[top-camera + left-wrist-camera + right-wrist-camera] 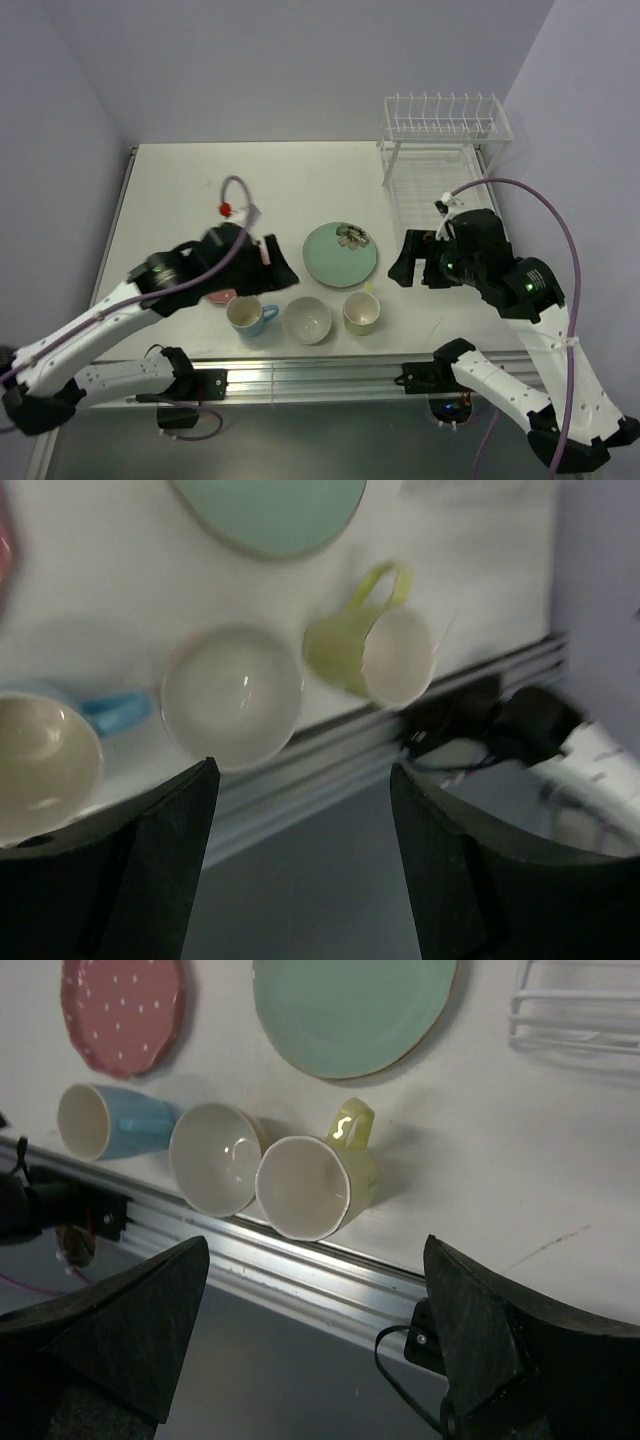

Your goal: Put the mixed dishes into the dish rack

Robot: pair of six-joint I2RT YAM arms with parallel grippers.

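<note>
Next, my left gripper picks up the bowl (290, 308) by its rim and hands it over, because the pale yellow-green mug (361, 313) is between my right gripper and the cream bowl.
The mint-green flowered plate (340, 253) lies flat mid-table. Along the near edge stand the blue mug (250, 315), the cream bowl (307, 320) and the pale yellow-green mug (361, 312). The pink dotted plate (222, 296) is mostly hidden under my left arm. The white wire dish rack (440, 150) stands at the far right and holds no dishes. My left gripper (272, 266) is open and empty, above the table left of the mint plate. My right gripper (418, 272) is open and empty, between the mint plate and the rack. The right wrist view shows most of the pink plate (122, 1010).
A metal rail (320, 378) runs along the near table edge just below the cups. A purple cable with a red tag (226, 208) loops above the left arm. The left wrist view shows the bowl (232, 695) and yellow-green mug (375, 655) close to the table edge.
</note>
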